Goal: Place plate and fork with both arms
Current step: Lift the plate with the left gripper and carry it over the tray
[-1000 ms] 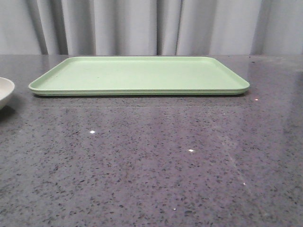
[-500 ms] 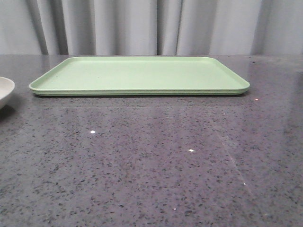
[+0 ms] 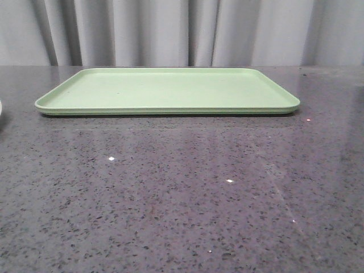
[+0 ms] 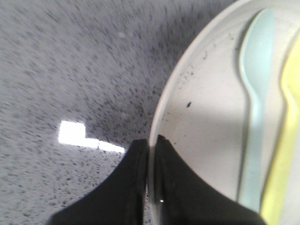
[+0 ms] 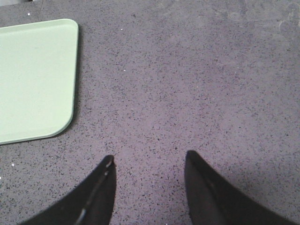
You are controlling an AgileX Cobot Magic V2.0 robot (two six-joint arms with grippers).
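Note:
The light-green tray is clear and the yellow fork lies within the plate's rim, so the robot's left gripper should go on carrying the plate until the plate rests on the tray.
In the left wrist view my left gripper is shut on the rim of the pale plate, one finger inside the rim and one outside. The yellow fork lies in the plate beside a pale blue utensil. That view is blurred with motion. In the front view only a sliver of the plate shows at the left edge. My right gripper is open and empty over bare dark stone. Neither gripper shows in the front view.
A flat light-green tray lies at the back middle of the speckled grey table. Its corner shows in the right wrist view. A grey curtain hangs behind the table.
The plate has slid left almost out of the front view. The tray has not moved.

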